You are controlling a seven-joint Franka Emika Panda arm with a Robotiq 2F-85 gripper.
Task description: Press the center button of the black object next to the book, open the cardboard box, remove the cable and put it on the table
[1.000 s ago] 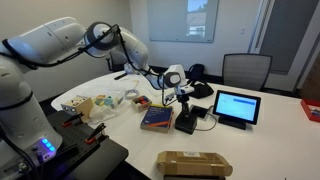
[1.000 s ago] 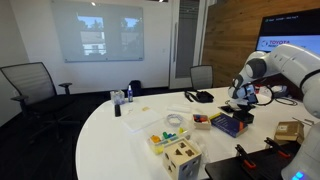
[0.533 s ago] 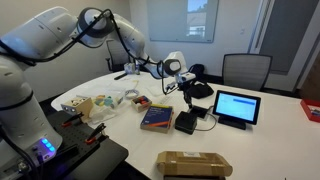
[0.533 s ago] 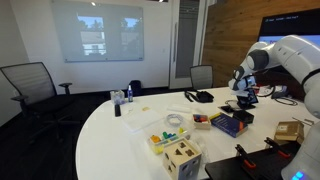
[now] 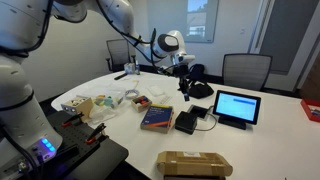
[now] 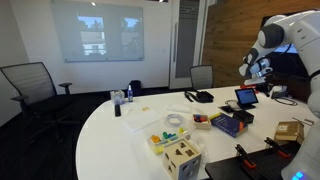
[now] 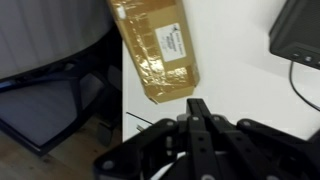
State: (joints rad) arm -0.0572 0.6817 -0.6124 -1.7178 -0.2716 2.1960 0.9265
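Observation:
The cardboard box is free, and my empty gripper is hanging clear above the black object (image 5: 187, 120). I should go on moving toward the box (image 5: 194, 164) until my fingers open.
The small black object (image 5: 186, 122) lies flat on the white table (image 5: 265, 140), right next to the blue and red book (image 5: 157, 118), which also shows in an exterior view (image 6: 232, 122). The brown cardboard box (image 5: 195, 163) lies closed near the table's front edge; it shows in both exterior views (image 6: 290, 131) and in the wrist view (image 7: 160, 50). My gripper (image 5: 185, 82) hangs well above the black object, fingers pressed together and empty (image 7: 197, 108). No cable from the box is visible.
An upright tablet (image 5: 237, 106) with a lit screen stands beside the black object. A wooden toy (image 5: 80, 106), small items and a bottle (image 6: 130, 91) lie further along the table. Office chairs (image 5: 245, 70) stand around it.
My gripper has risen from just above the black object to well above the table. The arm has swung upward. The objects have not moved.

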